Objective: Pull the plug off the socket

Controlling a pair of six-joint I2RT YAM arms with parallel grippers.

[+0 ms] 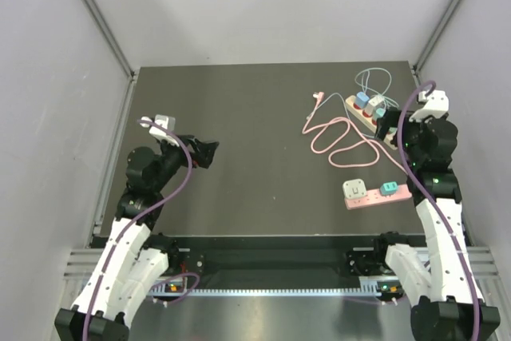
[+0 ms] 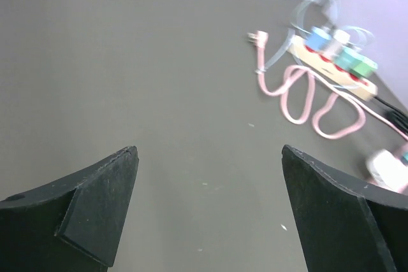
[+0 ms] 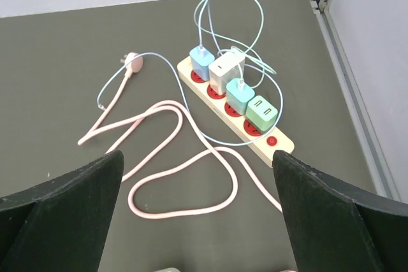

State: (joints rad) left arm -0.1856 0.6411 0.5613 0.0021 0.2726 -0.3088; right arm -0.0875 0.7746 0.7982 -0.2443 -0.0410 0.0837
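The white plug (image 1: pixel 354 189) is at the end of the pink power strip and faces clear mat (image 1: pixel 291 184), so the robot's left gripper should keep moving closer until its open fingers are on both sides of the plug.
A cream power strip (image 3: pixel 280 146) with red sockets lies at the back right; it also shows in the top view (image 1: pixel 369 115). Plugged into it are a blue charger (image 3: pixel 202 61), a white charger (image 3: pixel 226 69), a teal charger (image 3: pixel 240 94) and a green charger (image 3: pixel 262 113). A pink cord (image 3: pixel 185 176) loops across the mat. My right gripper (image 3: pixel 197 176) is open, hovering just in front of the strip. My left gripper (image 2: pixel 210 176) is open and empty over bare mat at the left (image 1: pixel 204 152).
A second pink power strip (image 1: pixel 377 195) with a white plug (image 1: pixel 354 189) and a teal plug (image 1: pixel 389 188) lies near the right arm. Thin blue cables (image 3: pixel 223 11) loop behind the cream strip. A metal rail (image 3: pixel 357 100) and walls bound the mat.
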